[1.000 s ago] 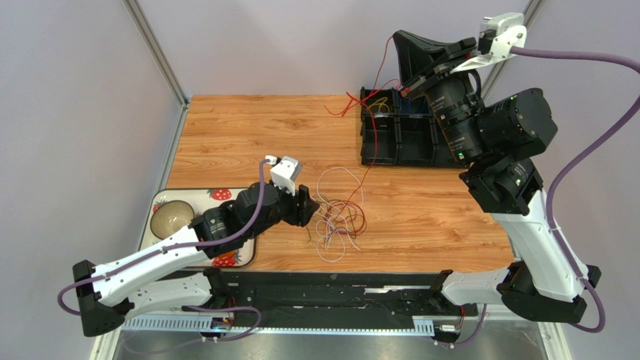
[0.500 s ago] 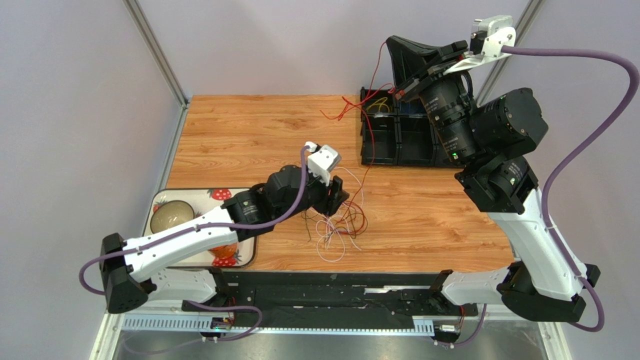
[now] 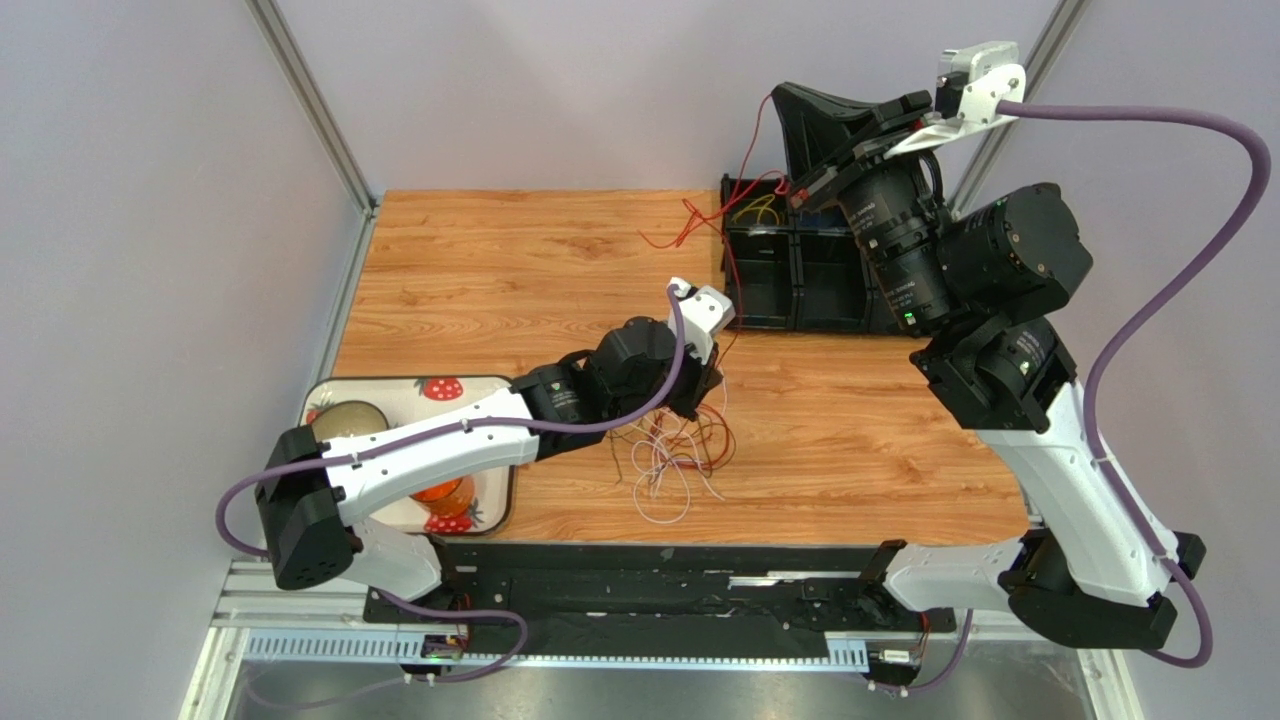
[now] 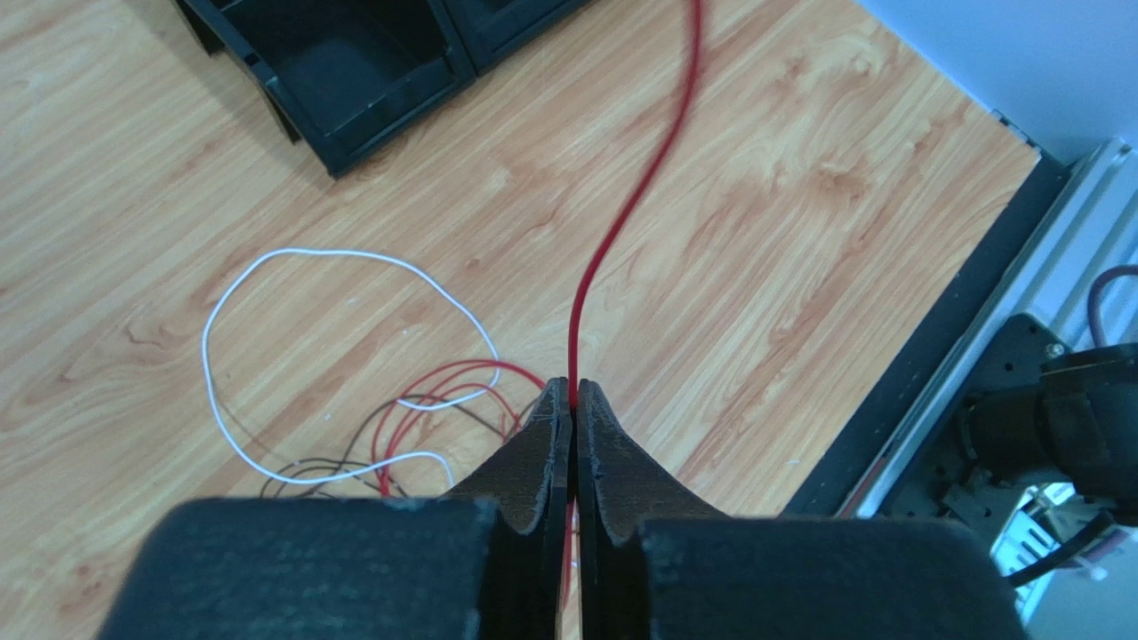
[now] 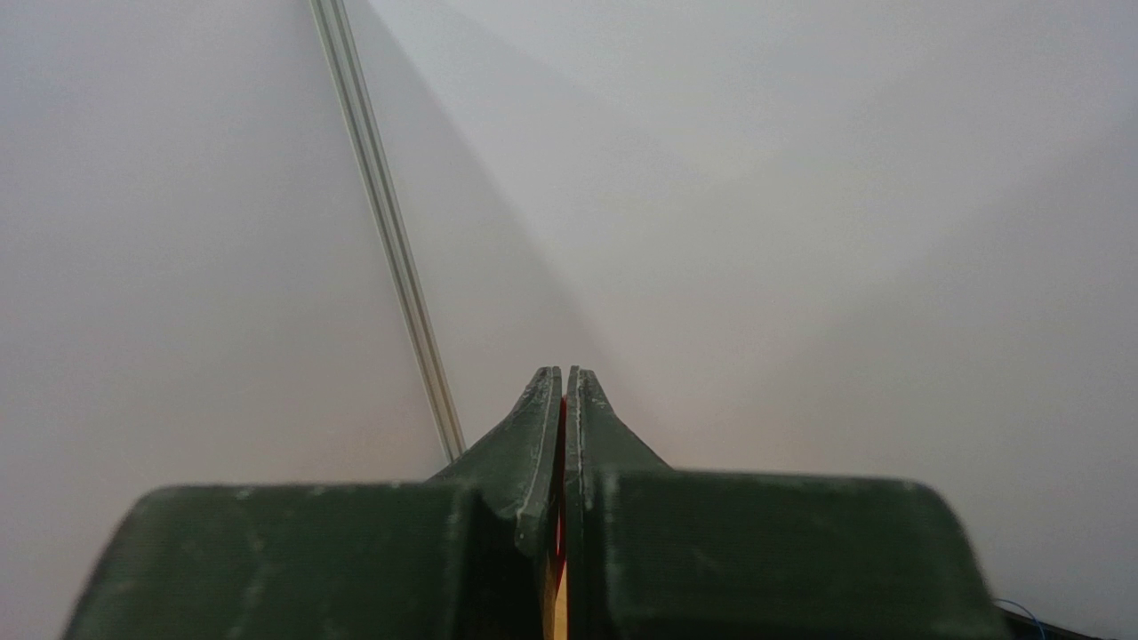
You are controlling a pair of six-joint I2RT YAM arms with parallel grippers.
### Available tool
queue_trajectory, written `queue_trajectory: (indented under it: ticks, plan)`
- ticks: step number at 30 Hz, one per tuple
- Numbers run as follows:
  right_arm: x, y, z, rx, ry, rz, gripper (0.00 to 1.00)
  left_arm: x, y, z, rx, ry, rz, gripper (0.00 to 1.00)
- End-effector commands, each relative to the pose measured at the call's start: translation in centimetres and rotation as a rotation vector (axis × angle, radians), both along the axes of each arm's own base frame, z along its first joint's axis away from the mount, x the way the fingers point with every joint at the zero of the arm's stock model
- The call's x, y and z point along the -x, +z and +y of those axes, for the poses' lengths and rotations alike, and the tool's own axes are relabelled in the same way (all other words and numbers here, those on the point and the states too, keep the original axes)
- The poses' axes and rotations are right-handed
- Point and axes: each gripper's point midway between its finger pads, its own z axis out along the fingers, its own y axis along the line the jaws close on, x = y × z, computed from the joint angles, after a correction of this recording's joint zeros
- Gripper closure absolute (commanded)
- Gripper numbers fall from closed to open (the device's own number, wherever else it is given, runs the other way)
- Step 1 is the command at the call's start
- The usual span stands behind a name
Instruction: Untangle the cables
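The robot's left gripper has the red cable low over the tangle (image 3: pixel 679 453), so it should raise that part of the red cable clear and take it to the black bin (image 3: pixel 756 207) next to the right gripper.
The cables (image 3: pixel 673 450) lie in a loose tangle of white, red and dark brown loops on the wooden table near its front edge. In the left wrist view a white loop (image 4: pixel 221 400) and red loops (image 4: pixel 448 380) lie just left of my fingers. My left gripper (image 3: pixel 706 372) (image 4: pixel 572 390) is shut on one red cable (image 4: pixel 608 234) that runs up and away in a slack curve. High over the back right, my right gripper (image 3: pixel 784 99) (image 5: pixel 562 374) is shut on the same red cable (image 3: pixel 733 348), a red sliver (image 5: pixel 560 500) showing between its fingers.
A black divided bin (image 3: pixel 796 278) stands at the back right with yellow and red wire ends at its far left corner. A strawberry-print tray (image 3: pixel 436 390) holding a bowl (image 3: pixel 343 428) sits at the left front. The right wrist view shows the grey wall and a metal frame rail running up it.
My left arm swung right and farther out over the tangle, and its gripper went from open to shut on the red cable. The right arm barely shifted.
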Motion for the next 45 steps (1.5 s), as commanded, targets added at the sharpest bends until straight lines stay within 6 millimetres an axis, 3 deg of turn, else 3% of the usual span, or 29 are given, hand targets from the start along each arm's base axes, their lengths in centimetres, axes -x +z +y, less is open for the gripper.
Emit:
queue_trajectory:
  ticks: [1, 5, 8, 17, 20, 26, 30, 31, 33, 34, 36, 37, 39, 40, 42, 43, 45]
  plan:
    - [0.9, 1.2, -1.1, -0.031, -0.008, -0.033, 1.00, -0.1, 1.9, -1.2, 0.058, -0.014, -0.016, 1.00]
    - [1.0, 1.7, -1.5, -0.028, -0.026, -0.047, 1.00, 0.2, 0.9, -0.6, 0.062, 0.002, 0.009, 1.00]
    - [1.2, 3.0, -2.0, -0.027, -0.042, -0.081, 1.00, 0.5, -1.4, 0.6, 0.035, 0.032, 0.042, 1.00]
    - [2.6, 8.1, -4.3, -0.042, -0.108, -0.204, 1.00, 2.2, -10.7, 4.4, -0.075, 0.130, 0.187, 1.00]
    - [3.1, 9.7, -5.3, -0.066, -0.132, -0.244, 1.00, 2.3, -12.9, 5.0, -0.116, 0.152, 0.218, 1.00]
    - [3.9, 11.4, -6.8, -0.088, -0.170, -0.290, 1.00, 2.6, -15.9, 5.2, -0.177, 0.159, 0.256, 1.00]
    - [4.2, 11.5, -7.2, -0.096, -0.176, -0.289, 1.00, 2.8, -16.4, 4.9, -0.195, 0.148, 0.279, 1.00]
    - [4.4, 11.4, -7.6, -0.102, -0.174, -0.287, 1.00, 2.7, -15.9, 4.7, -0.188, 0.142, 0.275, 1.00]
    - [3.4, 9.5, -6.3, -0.074, -0.162, -0.246, 1.00, 2.4, -14.2, 4.5, -0.184, 0.152, 0.264, 1.00]
    - [3.3, 9.0, -6.2, -0.076, -0.161, -0.237, 1.00, 1.8, -11.8, 3.9, -0.146, 0.156, 0.241, 1.00]
    - [2.5, 7.0, -5.5, -0.060, -0.155, -0.194, 1.00, 1.6, -9.9, 4.1, -0.168, 0.151, 0.216, 1.00]
    - [2.4, 6.5, -5.4, -0.058, -0.150, -0.185, 1.00, 1.1, -6.7, 3.3, -0.119, 0.142, 0.185, 1.00]
    - [1.7, 4.6, -4.6, -0.042, -0.142, -0.143, 1.00, 1.0, -4.2, 3.4, -0.129, 0.128, 0.158, 1.00]
    - [1.5, 4.0, -4.3, -0.039, -0.138, -0.129, 1.00, 0.7, -0.8, 2.8, -0.078, 0.120, 0.123, 1.00]
    - [1.1, 2.5, -3.9, -0.029, -0.131, -0.097, 1.00, 0.6, 1.7, 3.0, -0.082, 0.106, 0.091, 1.00]
    - [1.0, 2.1, -3.8, -0.031, -0.129, -0.087, 1.00, 0.3, 4.6, 2.6, -0.038, 0.099, 0.059, 1.00]
    - [0.7, 0.7, -3.5, -0.019, -0.126, -0.060, 1.00, 0.3, 6.6, 2.8, -0.031, 0.094, 0.033, 1.00]
